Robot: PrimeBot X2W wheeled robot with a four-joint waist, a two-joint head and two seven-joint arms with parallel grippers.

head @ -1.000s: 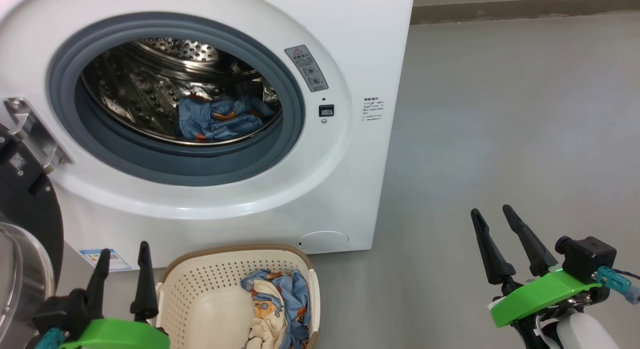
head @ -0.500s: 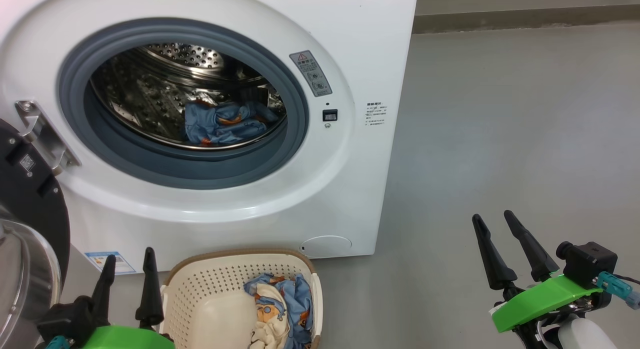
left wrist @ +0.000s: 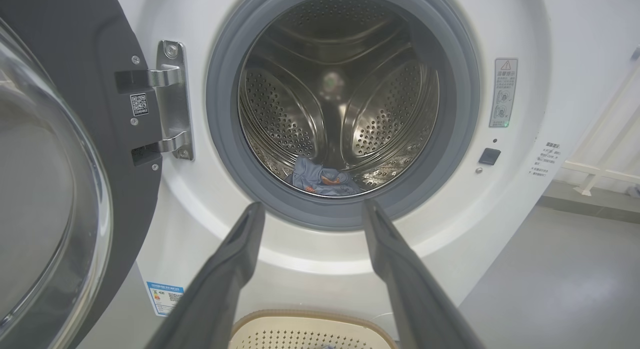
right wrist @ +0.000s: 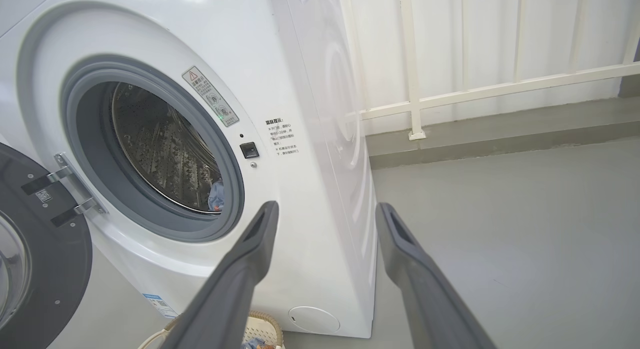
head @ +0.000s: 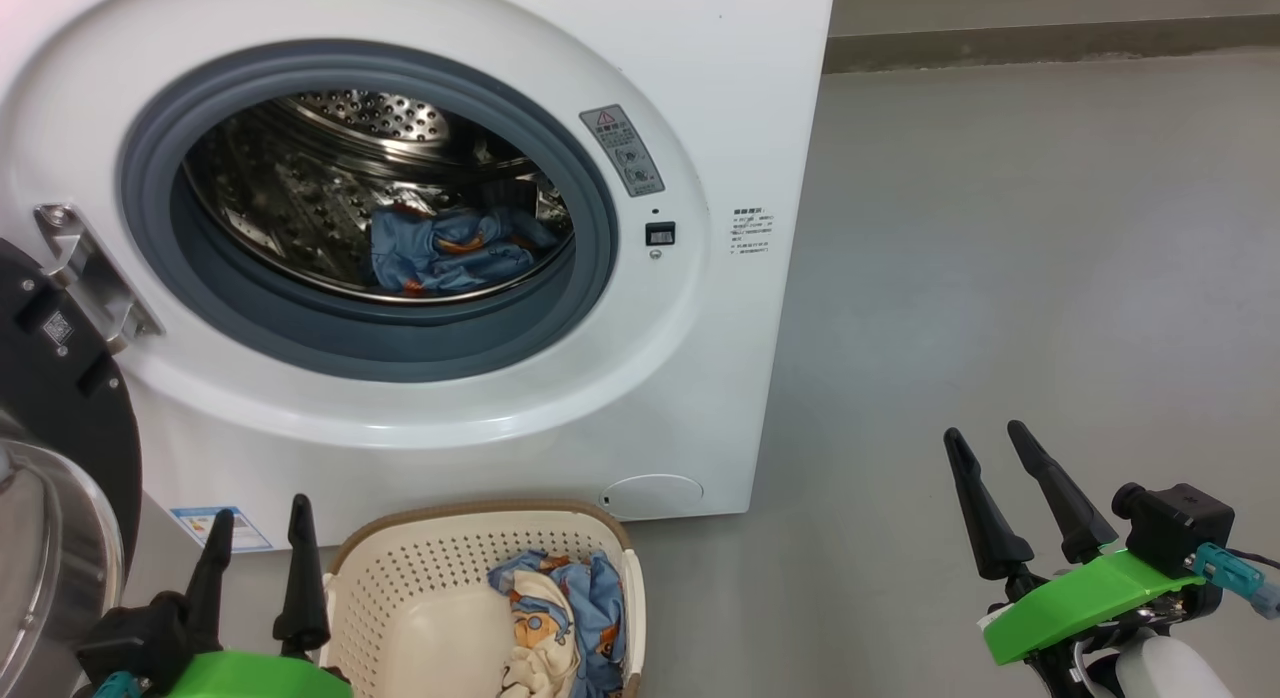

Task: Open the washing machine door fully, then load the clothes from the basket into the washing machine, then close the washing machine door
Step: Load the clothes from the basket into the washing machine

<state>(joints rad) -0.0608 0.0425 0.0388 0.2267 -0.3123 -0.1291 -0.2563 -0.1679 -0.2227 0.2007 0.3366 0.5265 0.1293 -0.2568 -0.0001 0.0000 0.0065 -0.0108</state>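
Note:
I expect the clothes (head: 590, 620) to unfold and trail out over the opening's rim when I carry them into the drum, since the blue and cream heap (head: 542, 614) lies bunched.
The white washing machine (head: 700, 98) stands with its door (head: 50, 408) swung open to the left; the door (left wrist: 60, 154) shows its black rim and glass bowl. A light blue piece of the clothes (head: 445, 248) lies in the steel drum, also seen as blue fabric (left wrist: 322, 178). The cream basket (head: 400, 578) sits on the floor below the opening and holds more blue and cream clothes (head: 560, 603). My left gripper (head: 258, 513) is open just left of the basket, empty. My right gripper (head: 985, 443) is open and empty, far right over the floor.
Grey floor (head: 1000, 278) stretches to the right of the machine. A white railing (right wrist: 500, 86) stands behind it along the wall. The open door takes up the space at my left.
The whole picture has shifted slightly down and right, so the camera has moved. Both grippers stay open and the clothes lie as before.

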